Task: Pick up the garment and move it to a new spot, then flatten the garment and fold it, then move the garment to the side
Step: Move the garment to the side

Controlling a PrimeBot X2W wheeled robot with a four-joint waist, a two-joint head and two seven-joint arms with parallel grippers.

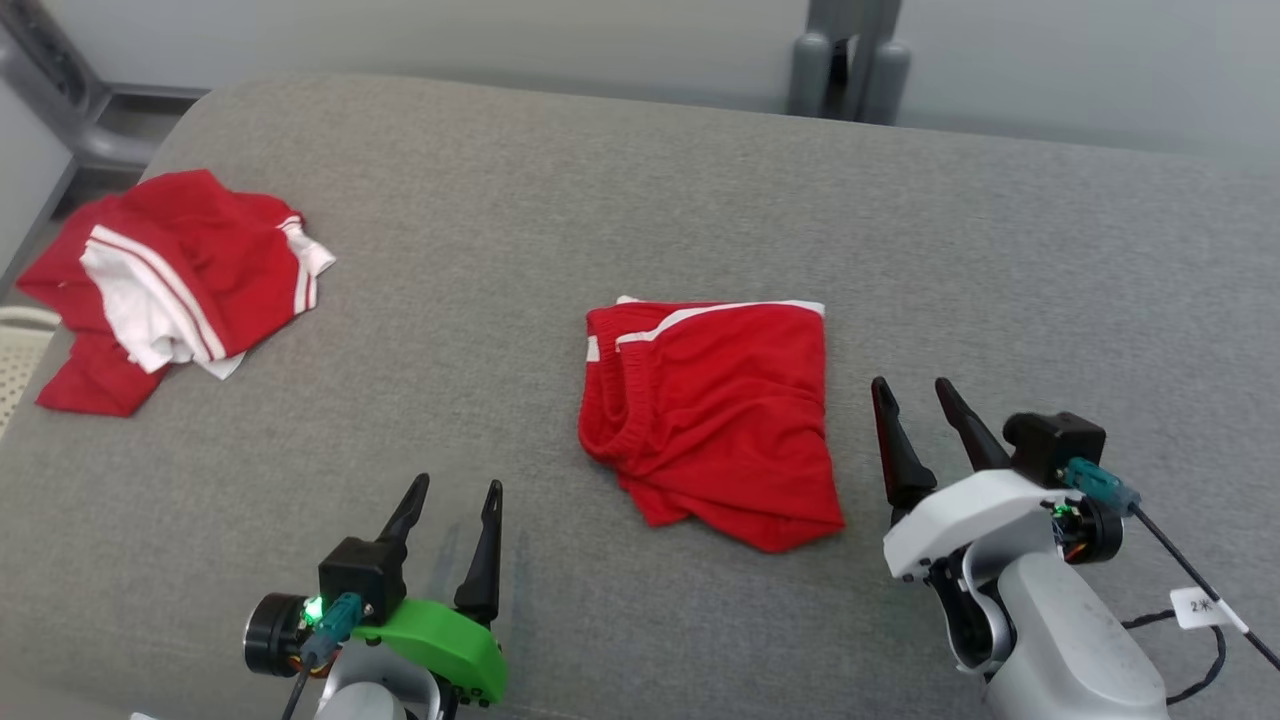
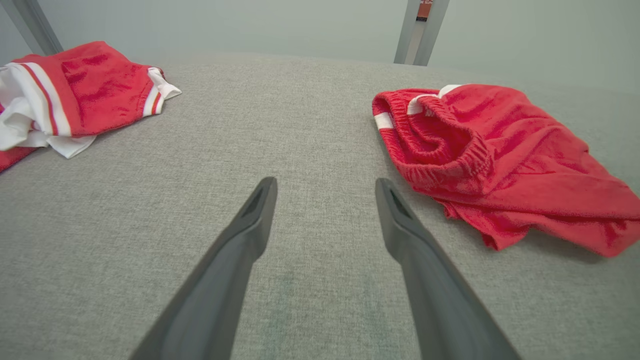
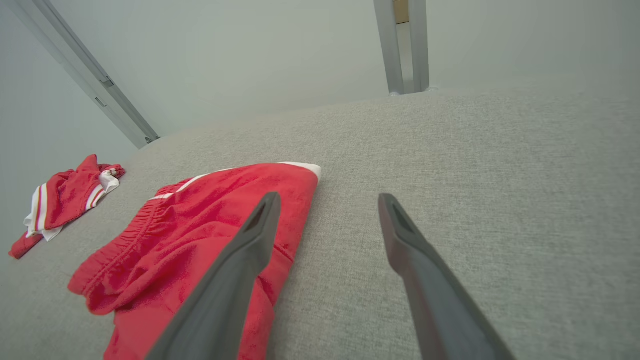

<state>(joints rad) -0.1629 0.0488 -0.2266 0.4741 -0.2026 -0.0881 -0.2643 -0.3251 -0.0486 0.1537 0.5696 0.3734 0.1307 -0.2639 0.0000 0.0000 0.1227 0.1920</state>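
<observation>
My right gripper will slide the red garment (image 1: 717,420) along still folded when I pull it, because the smooth edge (image 1: 827,418) by the gripper is a closed fold.
A red garment (image 1: 715,410) with white trim and an elastic waistband lies folded in the middle of the grey padded surface (image 1: 640,200). It lies right of my fingers as the garment (image 2: 495,155) in the left wrist view, and low on the left as the garment (image 3: 200,240) in the right wrist view. My right gripper (image 1: 915,385) stands open just right of it, apart from the cloth. My left gripper (image 1: 455,485) is open near the front edge, to the garment's lower left, with nothing between its fingers.
A second red and white garment (image 1: 170,280) lies crumpled at the far left of the surface. Grey metal posts (image 1: 850,60) stand behind the far edge. A cable with a white tag (image 1: 1200,605) trails from my right wrist.
</observation>
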